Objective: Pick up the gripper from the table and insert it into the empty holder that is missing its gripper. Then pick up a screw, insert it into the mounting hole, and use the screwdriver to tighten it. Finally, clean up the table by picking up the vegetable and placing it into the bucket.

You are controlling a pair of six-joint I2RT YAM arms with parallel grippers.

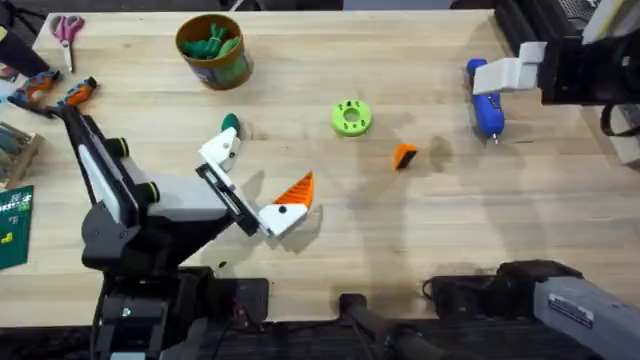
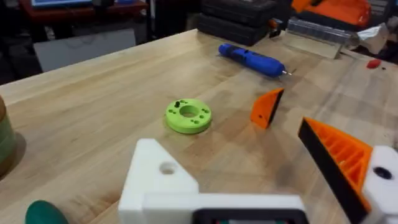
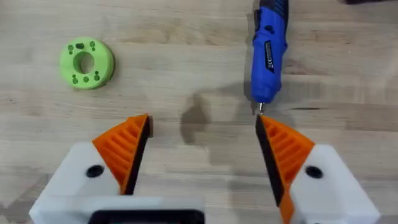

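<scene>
My gripper will lift the screw at a black dot (image 3: 79, 45) that stands out among the bright green disc's holes (image 1: 351, 118). The screw will come loose and leave the disc behind.
The loose orange finger (image 1: 404, 156) (image 2: 267, 107) lies on the table, right of my left gripper (image 1: 268, 162) (image 2: 227, 138). That gripper is open: one side carries an orange finger (image 2: 339, 155), the other is the empty holder (image 1: 221, 150) (image 2: 158, 180). The dark green vegetable (image 1: 230, 123) (image 2: 40, 213) lies just behind the holder. The bucket (image 1: 212, 50) stands far back left. My right gripper (image 1: 502, 80) (image 3: 202, 132) hangs open above the blue screwdriver (image 1: 487, 108) (image 3: 268, 50), whose tip points at one orange finger (image 3: 280, 146). I can make out a black screw in one of the bright green disc's holes.
A bright green disc (image 1: 350, 117) (image 3: 87, 62) with small holes lies mid-table. Scissors (image 1: 68, 30) and orange-handled pliers (image 1: 60, 92) sit at the far left, with a green board (image 1: 14, 228) at the left edge. Bare wood lies between disc and screwdriver.
</scene>
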